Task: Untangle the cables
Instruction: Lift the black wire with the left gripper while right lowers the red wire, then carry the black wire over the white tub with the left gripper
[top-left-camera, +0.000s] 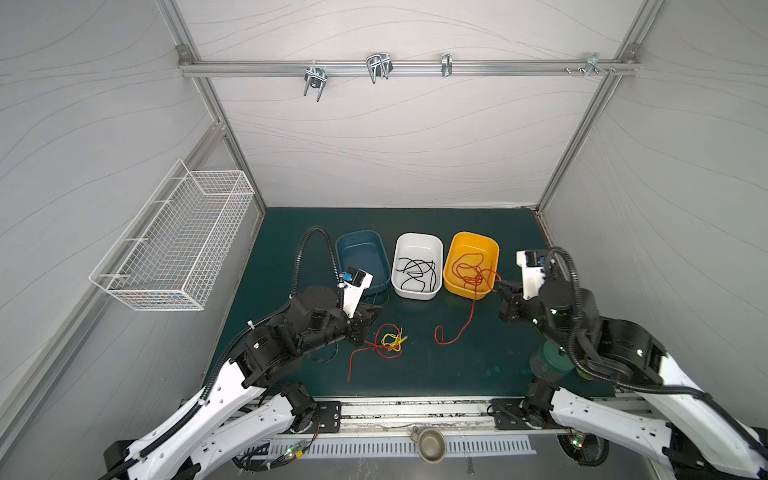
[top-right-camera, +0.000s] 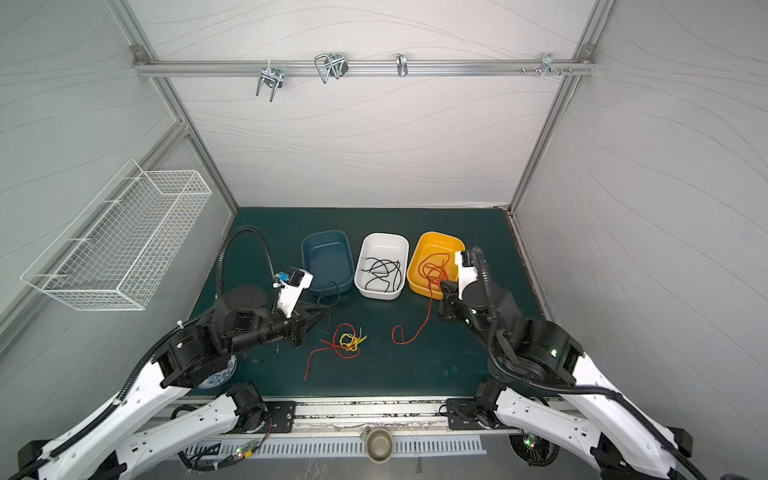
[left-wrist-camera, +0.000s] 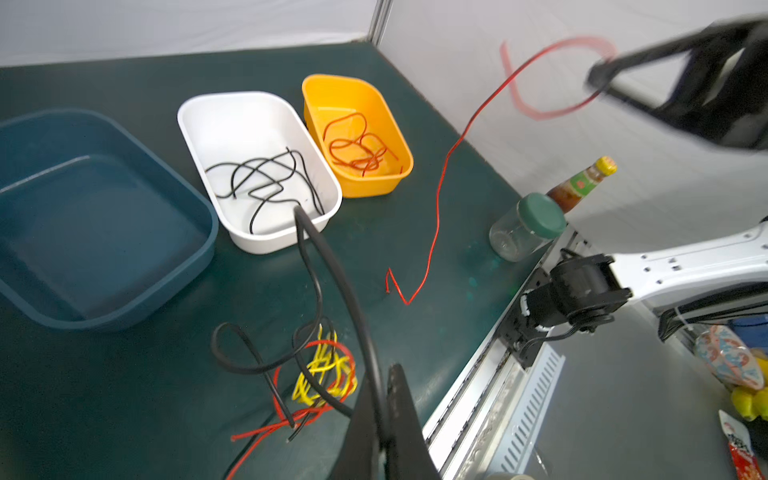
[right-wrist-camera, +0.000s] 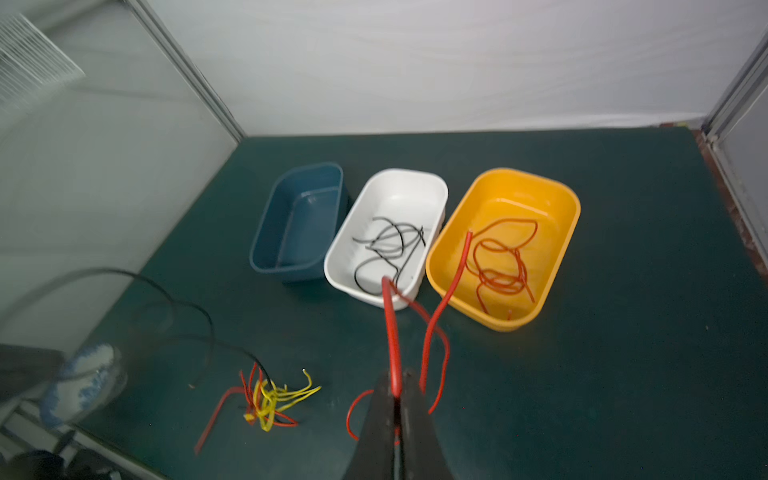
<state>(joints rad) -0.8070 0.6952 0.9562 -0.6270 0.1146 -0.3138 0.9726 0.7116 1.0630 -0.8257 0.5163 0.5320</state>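
Note:
The black cable's tail still goes through the red and yellow tangle (left-wrist-camera: 320, 382). Next, I lift the black cable clear with my left gripper and then lower it into the white tub (top-left-camera: 417, 266).
My left gripper (left-wrist-camera: 388, 374) is shut on a black cable (left-wrist-camera: 316, 257), above the mat in front of the blue tub (top-left-camera: 361, 241); it also shows in both top views (top-left-camera: 376, 311) (top-right-camera: 326, 309). That cable trails down into a tangle of red and yellow cables (top-left-camera: 390, 343) (left-wrist-camera: 324, 370) (right-wrist-camera: 270, 399). High up in front of the yellow tub, my right gripper (right-wrist-camera: 397, 376) (top-left-camera: 496, 286) is shut on a red cable (top-left-camera: 469, 320) (left-wrist-camera: 440, 195) that hangs down to the mat. Black cables (top-left-camera: 417, 272) lie in the white tub (top-left-camera: 417, 239), red cables (top-left-camera: 469, 266) in the yellow one.
A glass jar with a green lid (left-wrist-camera: 528, 226) and a sauce bottle (left-wrist-camera: 582, 183) stand at the mat's front right. A blue-and-white bowl (top-right-camera: 218, 376) sits under the left arm. A wire basket (top-left-camera: 174, 245) hangs on the left wall.

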